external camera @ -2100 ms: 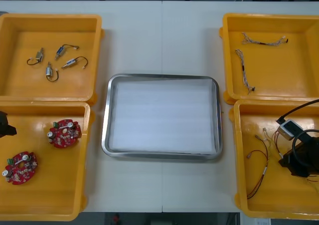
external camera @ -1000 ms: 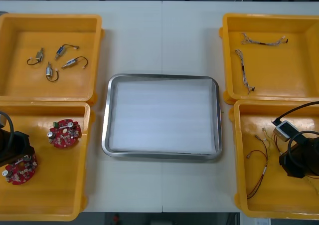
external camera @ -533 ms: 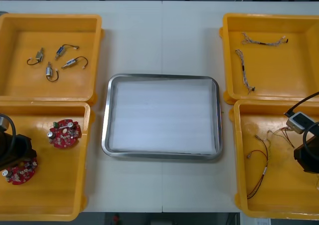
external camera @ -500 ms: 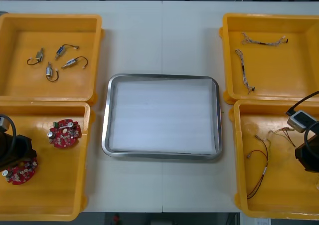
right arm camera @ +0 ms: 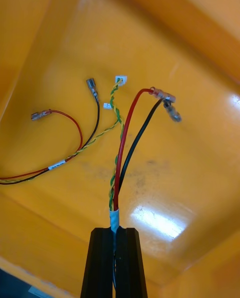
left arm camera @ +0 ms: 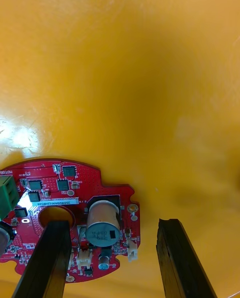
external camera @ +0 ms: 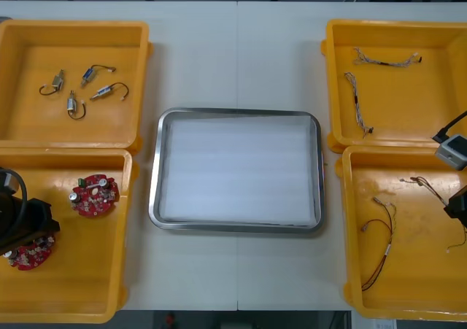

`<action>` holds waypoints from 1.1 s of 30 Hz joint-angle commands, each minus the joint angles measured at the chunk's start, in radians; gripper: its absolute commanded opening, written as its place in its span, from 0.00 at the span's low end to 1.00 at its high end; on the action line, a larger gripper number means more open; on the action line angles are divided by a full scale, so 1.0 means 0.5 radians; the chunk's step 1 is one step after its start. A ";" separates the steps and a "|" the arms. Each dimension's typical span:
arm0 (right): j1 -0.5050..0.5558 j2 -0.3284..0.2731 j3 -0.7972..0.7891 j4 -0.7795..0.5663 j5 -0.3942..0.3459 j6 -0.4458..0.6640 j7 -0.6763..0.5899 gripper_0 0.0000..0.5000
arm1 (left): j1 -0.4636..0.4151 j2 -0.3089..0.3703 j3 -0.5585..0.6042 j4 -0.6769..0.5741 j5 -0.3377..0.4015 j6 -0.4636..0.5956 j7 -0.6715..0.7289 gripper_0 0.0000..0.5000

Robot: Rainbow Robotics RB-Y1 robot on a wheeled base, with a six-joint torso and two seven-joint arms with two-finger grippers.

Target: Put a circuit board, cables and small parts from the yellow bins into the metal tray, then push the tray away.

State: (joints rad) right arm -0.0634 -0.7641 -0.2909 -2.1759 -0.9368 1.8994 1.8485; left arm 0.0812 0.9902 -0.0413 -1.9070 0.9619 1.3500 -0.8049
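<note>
The silver cylinder (left arm camera: 103,223) is standing seated on the round red circuit board (external camera: 33,254), so the whole board will come along and stay level when I lift by that cylinder.
In the near-left yellow bin (external camera: 87,285) lie two round red circuit boards. My left gripper (external camera: 29,230) hangs open over the nearer board (external camera: 33,254), one finger (left arm camera: 52,258) above the board (left arm camera: 60,188) and the other beyond its edge, without touching it. The second board (external camera: 93,195) lies apart, toward the tray. At the right edge of the near-right bin (external camera: 408,285) my right gripper (external camera: 458,203) is shut on the taped end of a red and yellow cable (right arm camera: 120,168), whose loose ends (external camera: 422,187) dangle above the bin floor. The metal tray (external camera: 155,168) sits in the middle, white inside.
A second red and yellow cable (external camera: 379,241) lies on the near-right bin floor (right arm camera: 65,143). The far-left bin (external camera: 22,125) holds several small metal parts (external camera: 80,88). Twisted blue and white cables (external camera: 357,103) lie in the far-right bin (external camera: 408,132).
My right gripper has moved to the right and lifted the cable, dragging its ends across the bin. The left gripper has moved in over the nearer board, still open.
</note>
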 commanded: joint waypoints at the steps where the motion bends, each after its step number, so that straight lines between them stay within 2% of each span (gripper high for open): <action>1: -0.214 0.019 -0.066 -0.060 -0.032 0.041 0.009 0.00 | 0.052 0.087 -0.028 0.000 0.003 -0.046 -0.084 1.00; 6: -0.340 0.016 -0.062 -0.060 -0.050 0.041 -0.025 0.00 | 0.052 0.087 -0.031 0.004 -0.006 -0.055 -0.087 1.00; 12: -0.370 0.007 -0.059 -0.060 -0.084 0.041 -0.074 0.00 | 0.052 0.094 -0.077 0.034 -0.015 -0.107 -0.090 1.00; 13: -0.370 0.000 -0.056 -0.060 -0.087 0.041 -0.077 0.00 | 0.052 0.094 -0.086 0.043 -0.015 -0.120 -0.087 0.97; 15: -0.370 -0.024 -0.050 -0.060 -0.105 0.041 -0.098 0.00 | 0.052 0.100 -0.105 0.074 -0.006 -0.166 -0.096 0.68; 16: -0.370 -0.030 -0.047 -0.060 -0.108 0.041 -0.101 0.00 | 0.049 0.100 -0.108 0.080 -0.003 -0.175 -0.099 0.58; 18: -0.370 -0.061 -0.032 -0.060 -0.127 0.041 -0.123 0.00 | 0.052 0.100 -0.108 0.096 0.003 -0.184 -0.105 0.30; 20: -0.370 -0.079 -0.023 -0.060 -0.148 0.041 -0.147 0.00 | 0.052 0.100 -0.108 0.092 0.009 -0.184 -0.105 0.10; 24: -0.370 -0.107 -0.023 -0.060 -0.176 0.041 -0.178 0.00 | 0.046 0.118 -0.108 0.092 0.024 -0.184 -0.105 0.00; 29: -0.376 -0.153 -0.007 -0.060 -0.216 0.041 -0.227 0.00 | 0.040 0.164 -0.074 0.059 0.034 -0.163 -0.124 0.00; 33: -0.386 -0.162 -0.007 -0.060 -0.237 0.041 -0.252 0.00 | 0.037 0.210 0.061 -0.067 0.043 0.009 -0.139 0.00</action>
State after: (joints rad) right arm -0.2272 -0.8031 -0.2957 -2.1787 -1.0409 1.9158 1.7575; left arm 0.0811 1.0384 -0.0721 -1.8814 0.9705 1.2910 -0.8050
